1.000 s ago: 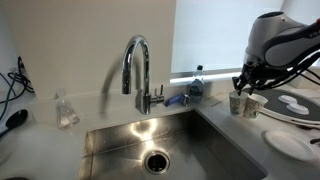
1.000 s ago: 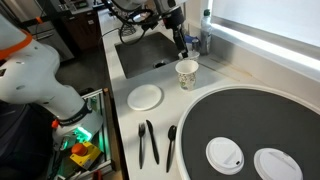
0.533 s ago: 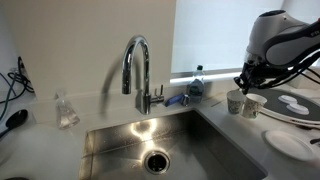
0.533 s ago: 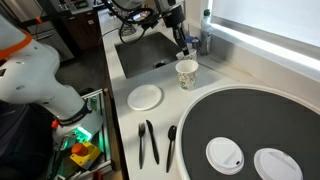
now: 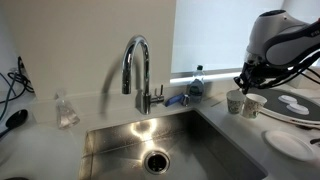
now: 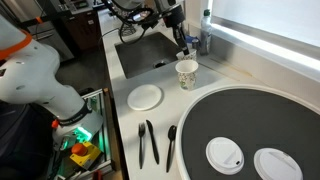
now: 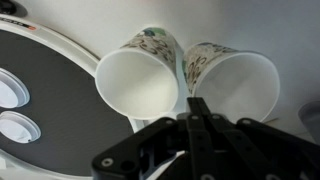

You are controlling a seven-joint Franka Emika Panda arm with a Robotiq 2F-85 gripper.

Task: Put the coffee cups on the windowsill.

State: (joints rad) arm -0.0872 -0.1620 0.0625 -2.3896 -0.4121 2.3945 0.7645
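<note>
The rim [image 5: 235,102] of the cup nearer the green-capped bottle should be the only one I open my gripper around, because my gripper is now closed where the coffee cups' rims [image 7: 187,88] meet.
Two off-white paper coffee cups stand side by side on the white counter beside the sink, one [image 7: 140,85] to the left and the other [image 7: 235,85] to the right in the wrist view. My gripper [image 7: 193,100] is shut, its black fingers pressed together right where the two rims meet. Whether a rim is pinched between them I cannot tell. In an exterior view the gripper [image 5: 243,88] hangs just over both cups [image 5: 235,102] [image 5: 252,105]. The pale windowsill [image 5: 215,75] [image 6: 260,45] runs behind them under the bright window.
A green-capped bottle [image 5: 197,82] stands at the sill near the faucet [image 5: 137,70]. The steel sink [image 5: 150,140] lies beside the cups. A large black round tray [image 6: 250,120] with white lids, a white plate [image 6: 145,96] and black cutlery [image 6: 150,140] occupy the counter. A clear soap bottle [image 5: 66,110] stands to the left of the faucet.
</note>
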